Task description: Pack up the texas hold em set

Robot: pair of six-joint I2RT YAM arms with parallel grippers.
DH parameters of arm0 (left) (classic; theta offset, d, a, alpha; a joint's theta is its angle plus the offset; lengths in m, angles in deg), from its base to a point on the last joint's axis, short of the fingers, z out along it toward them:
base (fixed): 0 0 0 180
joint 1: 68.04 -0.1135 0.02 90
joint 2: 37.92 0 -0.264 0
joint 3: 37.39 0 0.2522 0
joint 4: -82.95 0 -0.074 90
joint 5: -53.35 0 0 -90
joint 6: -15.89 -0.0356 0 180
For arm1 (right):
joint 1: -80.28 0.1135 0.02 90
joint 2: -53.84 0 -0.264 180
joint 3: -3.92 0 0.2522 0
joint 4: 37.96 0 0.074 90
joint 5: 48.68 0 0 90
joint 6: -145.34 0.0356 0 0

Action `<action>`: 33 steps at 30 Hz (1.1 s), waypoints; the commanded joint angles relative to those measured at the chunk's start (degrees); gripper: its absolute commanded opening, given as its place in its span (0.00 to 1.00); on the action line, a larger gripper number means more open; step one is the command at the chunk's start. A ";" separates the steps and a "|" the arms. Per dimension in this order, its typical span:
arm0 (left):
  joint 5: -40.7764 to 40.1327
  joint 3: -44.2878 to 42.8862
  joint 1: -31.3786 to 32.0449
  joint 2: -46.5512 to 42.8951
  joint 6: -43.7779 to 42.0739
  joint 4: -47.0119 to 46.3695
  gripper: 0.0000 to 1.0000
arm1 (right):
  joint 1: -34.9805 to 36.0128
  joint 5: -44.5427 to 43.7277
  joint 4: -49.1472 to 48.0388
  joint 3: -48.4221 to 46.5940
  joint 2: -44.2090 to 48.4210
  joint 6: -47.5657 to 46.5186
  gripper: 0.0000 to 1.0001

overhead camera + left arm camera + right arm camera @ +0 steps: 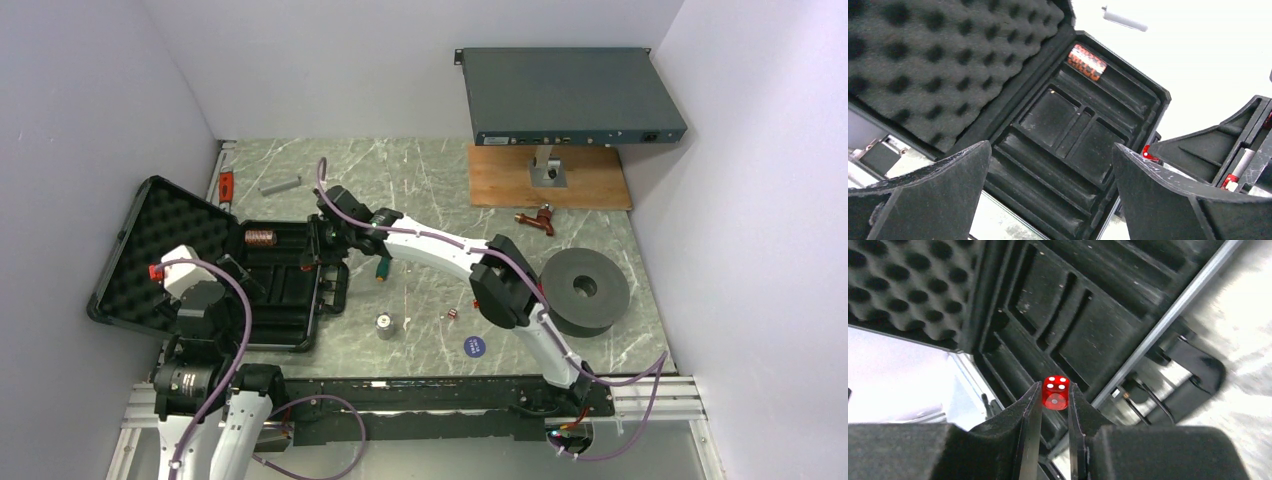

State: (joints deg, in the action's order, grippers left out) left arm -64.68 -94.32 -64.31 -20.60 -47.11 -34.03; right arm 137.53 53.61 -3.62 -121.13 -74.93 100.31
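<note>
My right gripper is holding the red die (1055, 391) at the ends of its fingers, and the narrow middle slot (1075, 133) is empty. The gripper should keep going into that slot and let go of the die there.
The black briefcase (290, 335) lies open at the left, its foam-lined lid (150, 245) folded back. One red-and-black chip stack (260, 237) rests in the tray's far groove (1087, 62). My right gripper (332, 250) hovers over the tray's handle side, shut on a red die (1056, 394) pinched at its fingertips (1055, 389). My left gripper (238, 275) hangs above the tray (1058, 125), open and holding nothing (1053, 172). On the table lie a silver chip stack (384, 326), a small red die (451, 314) and the blue round button (474, 346).
A green-handled screwdriver (383, 268) lies right of the case handle (1193, 370). A large grey disc (585, 290) sits at the right. At the back are a wooden board (548, 178), a grey box (570, 95), a grey cylinder (280, 185) and a reddish tool (537, 218).
</note>
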 commanded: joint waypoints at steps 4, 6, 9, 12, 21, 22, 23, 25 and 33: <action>-6.49 -3.33 0.03 -0.89 3.33 2.30 0.96 | 0.29 7.53 -9.99 -8.45 -6.60 5.11 0.00; -7.25 -3.65 0.01 -0.72 3.85 3.23 0.96 | 0.40 7.12 -11.86 -9.34 -8.20 5.87 0.00; -8.22 -3.92 -0.10 -0.70 4.57 4.20 0.96 | 0.78 5.13 -12.81 -11.70 -10.30 5.78 0.00; -7.96 -4.04 -0.12 -0.67 4.59 4.36 0.95 | 1.44 2.52 -13.37 -13.70 -12.19 5.11 0.00; -7.82 -4.02 -0.27 -0.60 4.63 4.53 0.94 | 4.12 -9.53 -15.89 -16.81 -15.93 0.19 0.00; -7.68 -4.02 -0.30 -0.62 4.64 4.46 0.94 | 4.51 -10.69 -16.51 -16.90 -16.28 -0.66 0.00; -7.63 -4.02 -0.30 -0.62 4.64 4.43 0.94 | 4.90 -11.76 -16.94 -17.10 -16.52 -1.66 0.00; -7.53 -3.94 -0.30 -0.62 4.50 4.37 0.94 | 5.56 -14.27 -17.07 -18.25 -17.63 -3.56 0.00; -7.15 -3.93 -0.39 -0.45 4.46 4.29 0.93 | 6.78 -20.23 -15.56 -21.34 -20.76 -5.59 0.00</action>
State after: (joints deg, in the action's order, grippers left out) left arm -71.08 -96.60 -64.31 -20.95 -43.17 -28.94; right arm 144.00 38.79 -17.04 -139.51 -95.10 97.14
